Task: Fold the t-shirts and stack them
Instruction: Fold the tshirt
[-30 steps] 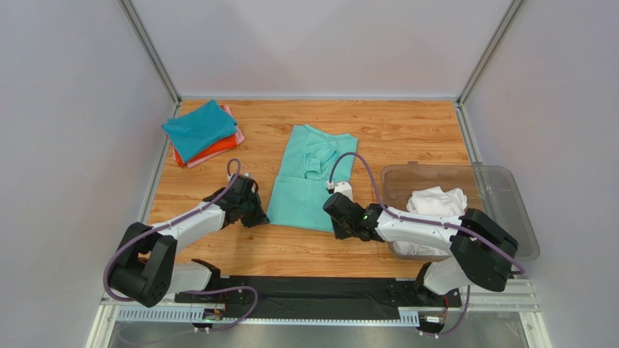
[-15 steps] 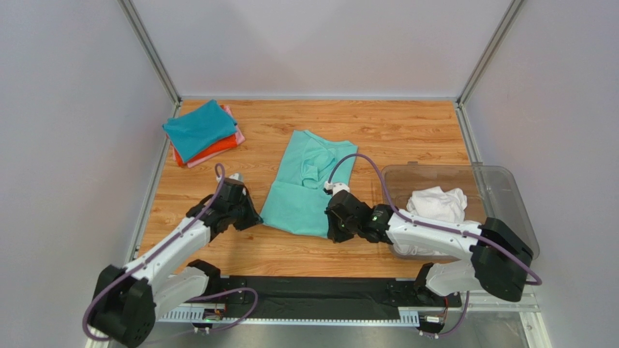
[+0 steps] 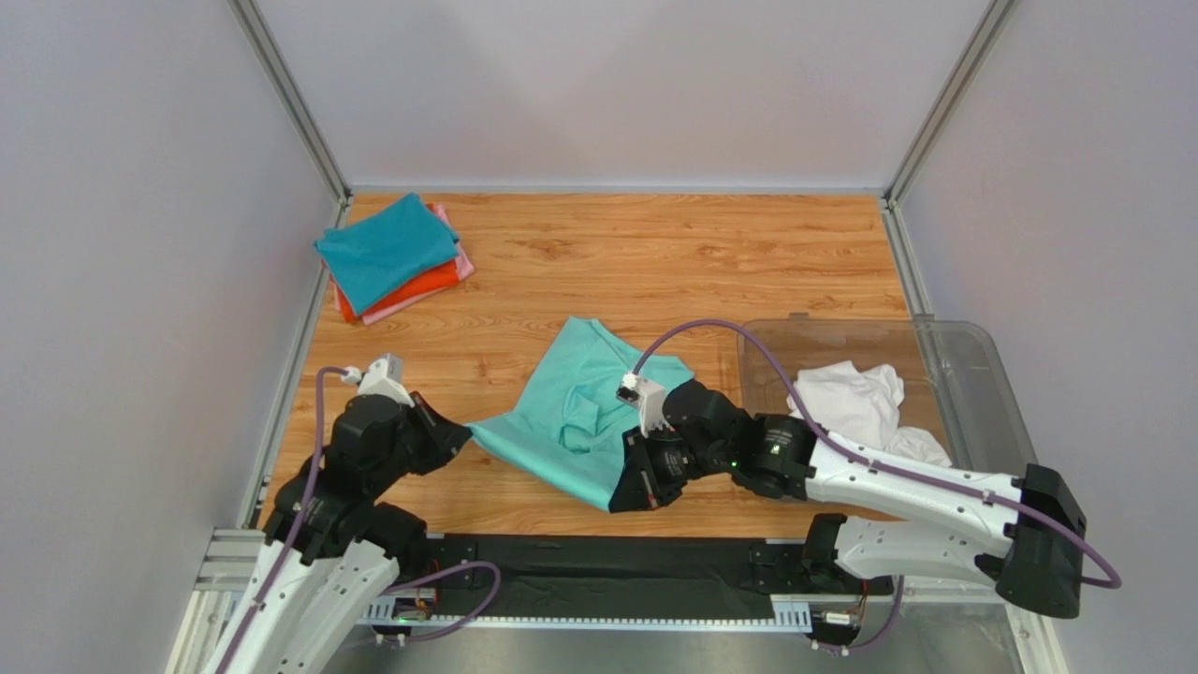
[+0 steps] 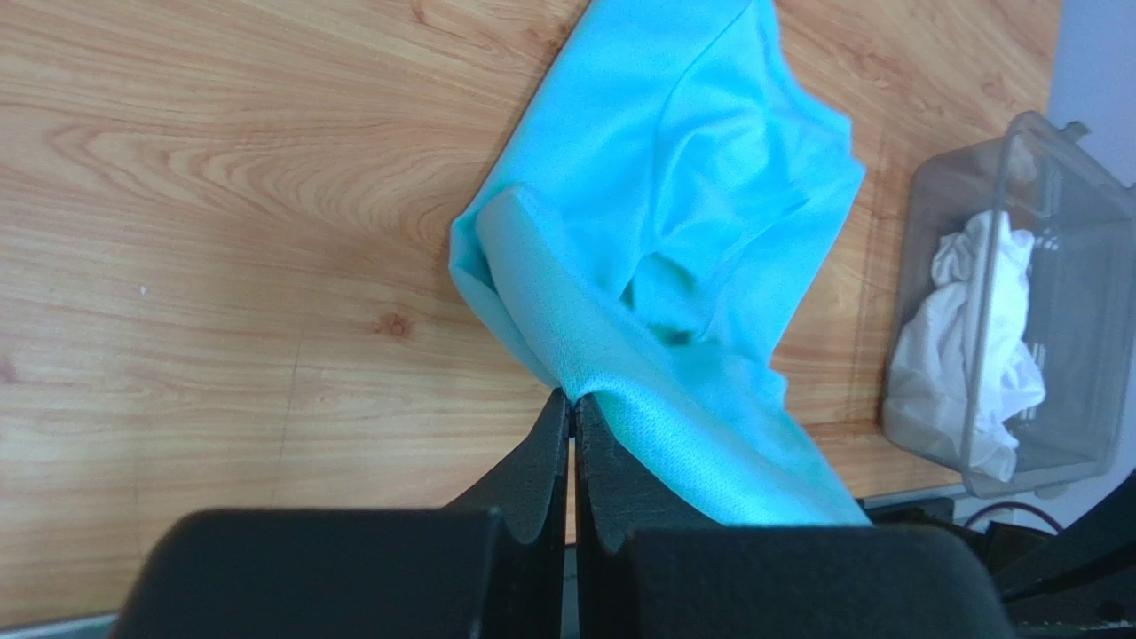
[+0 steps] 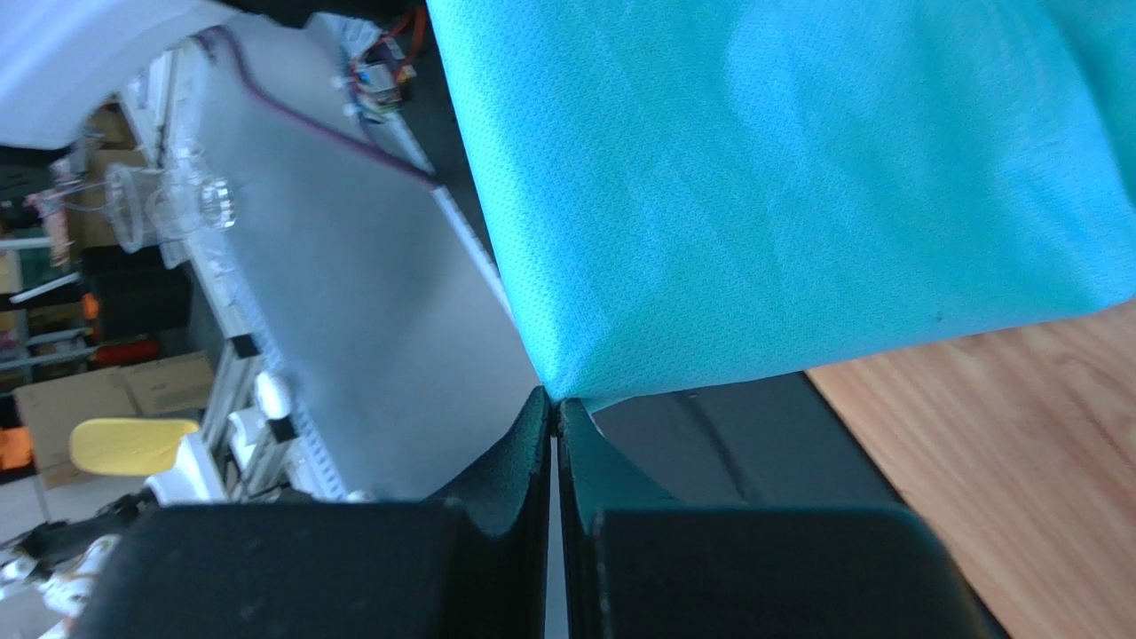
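The hem corner in the robot's right gripper (image 3: 603,501) already reaches the wood's near edge, so the robot should use both grippers to carry the hem back over the mint-green t-shirt toward its collar end (image 3: 610,337).
The mint-green t-shirt (image 3: 563,414) hangs partly lifted over the wood, its near hem raised off the table. My left gripper (image 3: 457,426) is shut on its left hem corner (image 4: 576,389). At the right hem corner (image 5: 558,386), my right gripper (image 3: 619,494) is shut on the cloth. The shirt's collar end (image 3: 591,337) still trails on the table. A folded stack of t-shirts, with a teal-blue one (image 3: 383,250) over orange-red (image 3: 429,285) and pink, lies at the far left. A white t-shirt (image 3: 848,396) is crumpled in the bin.
A clear plastic bin (image 3: 984,393) stands at the right, beside my right arm. Grey walls enclose the wooden table (image 3: 675,253) on three sides. A black strip and metal rail (image 3: 605,576) run along the near edge.
Both grippers have pulled back toward the near edge and risen, dragging the mint-green shirt nearer and lifting its hem. The right gripper closed on its corner.
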